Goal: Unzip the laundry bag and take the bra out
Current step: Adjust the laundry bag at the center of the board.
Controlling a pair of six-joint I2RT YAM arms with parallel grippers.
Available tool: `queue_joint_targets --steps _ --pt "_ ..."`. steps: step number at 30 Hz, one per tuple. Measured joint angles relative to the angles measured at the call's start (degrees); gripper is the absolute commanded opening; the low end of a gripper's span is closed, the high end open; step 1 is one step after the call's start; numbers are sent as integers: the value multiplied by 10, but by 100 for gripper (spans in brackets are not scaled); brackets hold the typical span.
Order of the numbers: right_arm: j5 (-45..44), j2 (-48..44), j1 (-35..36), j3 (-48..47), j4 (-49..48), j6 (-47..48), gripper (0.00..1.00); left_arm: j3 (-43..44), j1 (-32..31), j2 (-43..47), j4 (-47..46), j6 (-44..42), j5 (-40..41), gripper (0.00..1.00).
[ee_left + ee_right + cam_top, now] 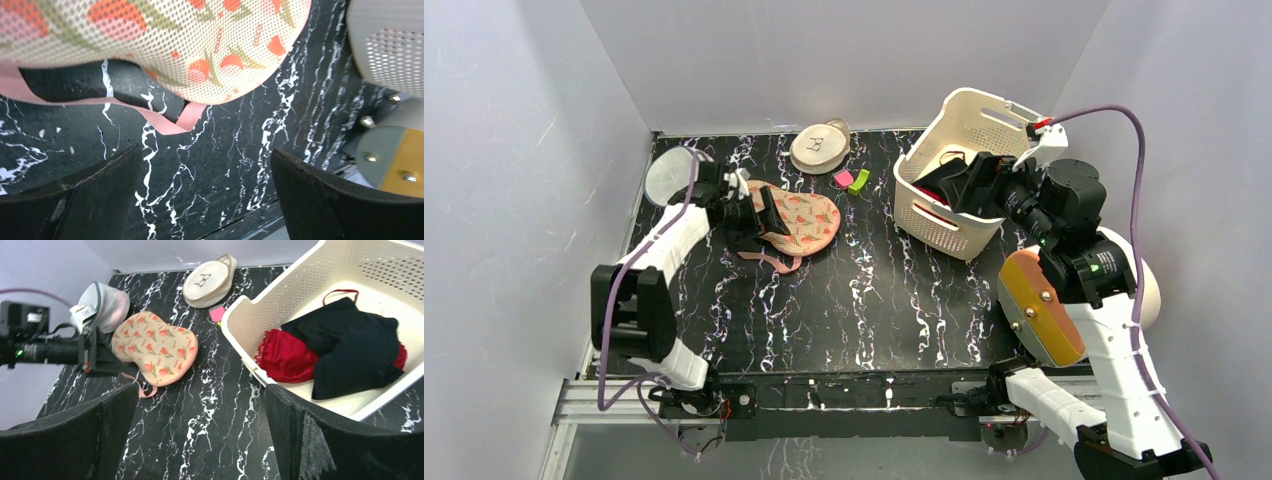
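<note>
My left gripper needs to turn the laundry bag around so that its far curved edge [804, 196] comes near me before the unzipping, because the pink loop [788, 266] lies on the bag's near side.
The laundry bag [802, 220] is a flat two-lobed beige mesh pouch with red-and-green prints, lying left of the table's middle. Its pink loop [167, 124] trails off the near edge. My left gripper [762, 222] is at the bag's left lobe, open. In the left wrist view the bag [165, 45] lies just past the fingertips, and only table shows in the left gripper [205, 192]. My right gripper [961, 185] hovers open by the basket, well right of the bag [155, 347], with nothing in the right gripper [200, 437]. The bra is hidden.
A white perforated basket [924, 215] at the back right holds black clothes [350, 345] and a red garment [285, 357]. A round beige disc pouch [821, 146] and a grey-white domed pouch [667, 173] sit at the back. Small pink [843, 178] and green [858, 181] pieces lie between.
</note>
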State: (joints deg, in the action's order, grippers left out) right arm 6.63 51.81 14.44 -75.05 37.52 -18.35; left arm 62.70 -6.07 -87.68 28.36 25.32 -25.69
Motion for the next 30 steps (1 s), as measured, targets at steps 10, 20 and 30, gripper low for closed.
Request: queue_joint_targets --steps 10,20,30 --pt "60 21 -1 0 0 3 98 172 -42 -120 32 -38 141 98" --pt "76 19 -3 0 1 4 98 198 -41 -215 22 -46 197 98" --pt "97 18 -3 28 -1 2 98 -15 -110 -91 -58 26 103 98"
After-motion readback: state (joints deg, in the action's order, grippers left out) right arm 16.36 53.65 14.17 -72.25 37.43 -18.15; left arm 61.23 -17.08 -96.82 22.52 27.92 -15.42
